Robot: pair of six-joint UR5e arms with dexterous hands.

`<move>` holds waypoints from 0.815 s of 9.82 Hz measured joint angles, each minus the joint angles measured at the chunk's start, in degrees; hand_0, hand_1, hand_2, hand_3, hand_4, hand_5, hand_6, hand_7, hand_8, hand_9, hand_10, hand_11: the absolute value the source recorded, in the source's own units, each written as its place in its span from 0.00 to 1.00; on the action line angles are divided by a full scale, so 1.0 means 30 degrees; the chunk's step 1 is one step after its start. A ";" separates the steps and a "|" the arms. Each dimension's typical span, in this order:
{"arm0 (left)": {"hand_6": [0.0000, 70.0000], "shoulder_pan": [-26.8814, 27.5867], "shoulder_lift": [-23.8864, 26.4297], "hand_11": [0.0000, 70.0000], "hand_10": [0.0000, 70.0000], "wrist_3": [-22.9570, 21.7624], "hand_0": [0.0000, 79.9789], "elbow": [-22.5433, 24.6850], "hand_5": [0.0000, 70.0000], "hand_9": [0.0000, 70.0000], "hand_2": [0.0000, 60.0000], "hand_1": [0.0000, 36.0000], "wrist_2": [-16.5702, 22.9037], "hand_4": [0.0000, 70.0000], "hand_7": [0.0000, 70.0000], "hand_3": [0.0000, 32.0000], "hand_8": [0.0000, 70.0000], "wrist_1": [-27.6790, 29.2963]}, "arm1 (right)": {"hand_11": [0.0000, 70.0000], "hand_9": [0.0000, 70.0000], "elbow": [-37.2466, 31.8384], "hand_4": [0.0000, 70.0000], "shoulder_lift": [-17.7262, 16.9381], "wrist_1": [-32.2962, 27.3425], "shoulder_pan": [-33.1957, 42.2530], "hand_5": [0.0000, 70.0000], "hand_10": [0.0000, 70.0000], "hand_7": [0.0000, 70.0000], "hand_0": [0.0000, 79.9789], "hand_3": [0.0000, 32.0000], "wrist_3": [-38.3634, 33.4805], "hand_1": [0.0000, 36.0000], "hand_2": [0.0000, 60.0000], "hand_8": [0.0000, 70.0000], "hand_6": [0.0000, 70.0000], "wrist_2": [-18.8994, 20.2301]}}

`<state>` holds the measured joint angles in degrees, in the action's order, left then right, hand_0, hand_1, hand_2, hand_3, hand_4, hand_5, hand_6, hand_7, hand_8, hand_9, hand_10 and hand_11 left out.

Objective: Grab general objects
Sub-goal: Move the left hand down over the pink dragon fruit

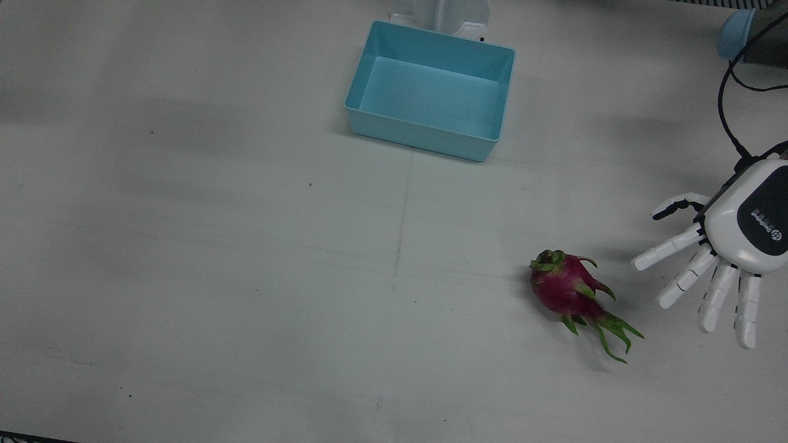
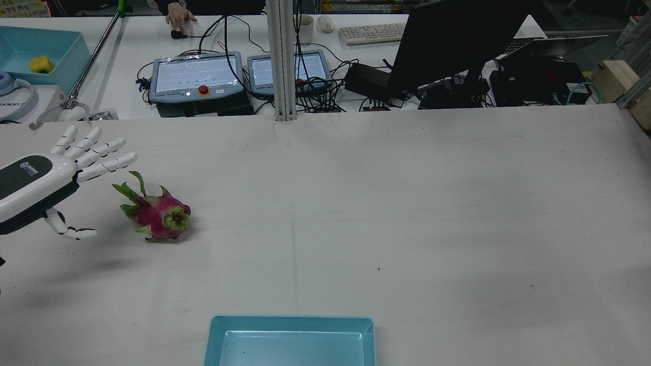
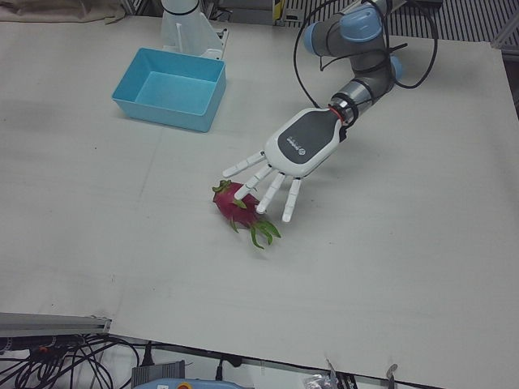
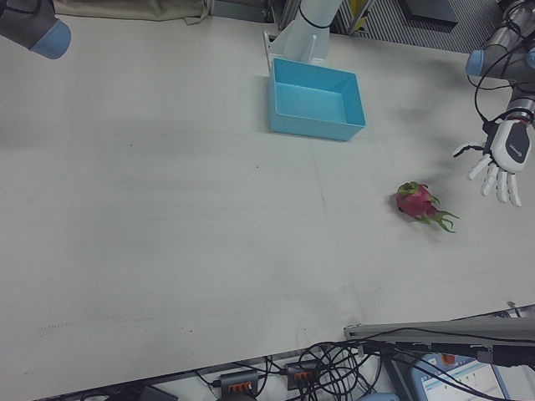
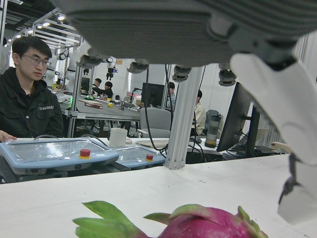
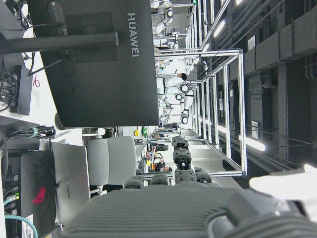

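Note:
I expect the long green scales (image 1: 617,328) to keep sticking out when I carry the dragon fruit (image 1: 564,285), because they already stand up and away on their own.
A pink dragon fruit (image 1: 569,289) with green scales lies on the white table; it also shows in the rear view (image 2: 158,214), the left-front view (image 3: 236,204), the right-front view (image 4: 416,200) and low in the left hand view (image 5: 198,225). My left hand (image 1: 723,258) is open, fingers spread, palm down, hovering beside the fruit without touching it; it also shows in the rear view (image 2: 56,170), the left-front view (image 3: 280,166) and the right-front view (image 4: 501,163). My right hand (image 6: 183,208) shows only in its own view, raised and pointing away from the table; its fingers cannot be judged.
An empty light blue bin (image 1: 431,89) stands at the robot's side of the table, in front of the white pedestal; it also shows in the rear view (image 2: 291,339) and the left-front view (image 3: 172,87). Control pendants, a monitor and cables lie beyond the far edge.

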<state>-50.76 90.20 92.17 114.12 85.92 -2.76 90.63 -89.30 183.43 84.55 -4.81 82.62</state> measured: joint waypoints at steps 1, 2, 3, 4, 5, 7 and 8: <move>0.00 0.0543 0.0842 0.00 0.00 0.0289 0.76 -0.0266 0.00 0.00 0.49 1.00 -0.0084 0.00 0.05 1.00 0.00 -0.0771 | 0.00 0.00 -0.0001 0.00 0.0001 -0.0001 -0.0001 0.00 0.00 0.00 0.00 0.00 -0.0001 0.00 0.00 0.00 0.00 0.0000; 0.00 0.1084 0.1793 0.00 0.00 0.0888 0.76 -0.0791 0.00 0.00 0.47 1.00 -0.0128 0.00 0.04 1.00 0.00 -0.1376 | 0.00 0.00 -0.0003 0.00 0.0001 -0.0001 0.0000 0.00 0.00 0.00 0.00 0.00 -0.0004 0.00 0.00 0.00 0.00 0.0001; 0.00 0.1498 0.2537 0.00 0.00 0.1467 0.79 -0.1246 0.00 0.00 0.47 1.00 -0.0158 0.00 0.03 1.00 0.00 -0.1752 | 0.00 0.00 -0.0003 0.00 0.0001 -0.0001 0.0000 0.00 0.00 0.00 0.00 0.00 0.0001 0.00 0.00 0.00 0.00 0.0000; 0.00 0.1757 0.2975 0.00 0.00 0.1823 0.88 -0.1494 0.00 0.00 0.47 1.00 -0.0175 0.00 0.03 1.00 0.00 -0.1936 | 0.00 0.00 -0.0003 0.00 0.0000 -0.0001 0.0000 0.00 0.00 0.00 0.00 0.00 0.0002 0.00 0.00 0.00 0.00 0.0000; 0.00 0.1897 0.3202 0.00 0.00 0.2178 1.00 -0.1620 0.00 0.00 0.42 1.00 -0.0250 0.00 0.01 1.00 0.00 -0.2026 | 0.00 0.00 -0.0003 0.00 0.0001 0.0000 -0.0001 0.00 0.00 0.00 0.00 0.00 -0.0001 0.00 0.00 0.00 0.00 0.0000; 0.00 0.2176 0.3346 0.00 0.00 0.3783 1.00 -0.1688 0.00 0.00 0.29 1.00 -0.0540 0.00 0.00 1.00 0.00 -0.2136 | 0.00 0.00 0.0001 0.00 0.0001 -0.0001 0.0000 0.00 0.00 0.00 0.00 0.00 -0.0006 0.00 0.00 0.00 0.00 0.0000; 0.00 0.2390 0.3337 0.00 0.00 0.4581 1.00 -0.1746 0.00 0.00 0.28 1.00 -0.0793 0.00 0.00 1.00 0.00 -0.2176 | 0.00 0.00 0.0002 0.00 0.0006 -0.0001 0.0000 0.00 0.00 0.00 0.00 0.00 -0.0007 0.00 0.00 0.00 0.00 0.0000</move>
<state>-43.59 100.21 105.91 108.88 83.54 -9.29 90.63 -89.28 183.43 84.55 -4.83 82.62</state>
